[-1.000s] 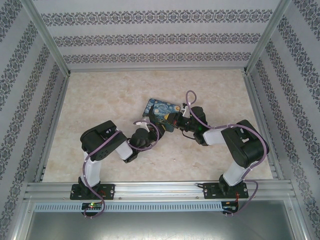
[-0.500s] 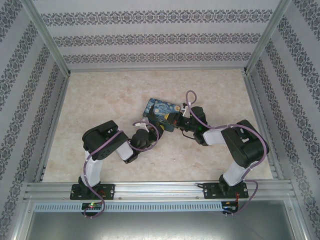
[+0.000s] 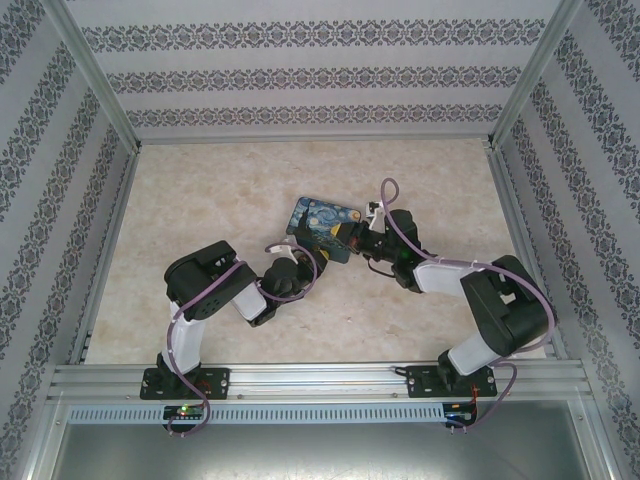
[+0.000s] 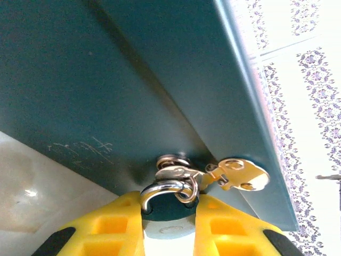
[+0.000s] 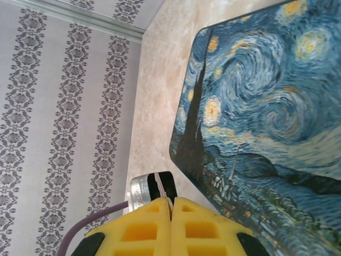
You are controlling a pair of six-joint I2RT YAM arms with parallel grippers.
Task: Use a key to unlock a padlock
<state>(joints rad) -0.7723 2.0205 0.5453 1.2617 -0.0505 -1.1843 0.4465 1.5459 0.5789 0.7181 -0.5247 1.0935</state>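
My left gripper should open and pinch the padlock body's broad sides before the key goes in, because the padlock's shackle runs crosswise from finger to finger.
The padlock has a teal body, and its silvery shackle is hooked through the hasp on the dark teal side of the Starry-Night box. My left gripper is shut on the padlock body, with a yellow finger on each side. In the top view the left gripper sits at the near-left corner of the box. My right gripper is at the box's near-right edge. In its wrist view the right gripper is shut on a thin pale sliver, seemingly the key seen edge-on, beside the box lid.
The marbled tabletop spreads out on all sides of the box. Patterned walls in an aluminium frame close it in at the left, back and right. A metal rail carrying both arm bases runs along the near edge.
The right arm's elbow and forearm have swung out to the right while its gripper stays at the box. The left arm has hardly moved.
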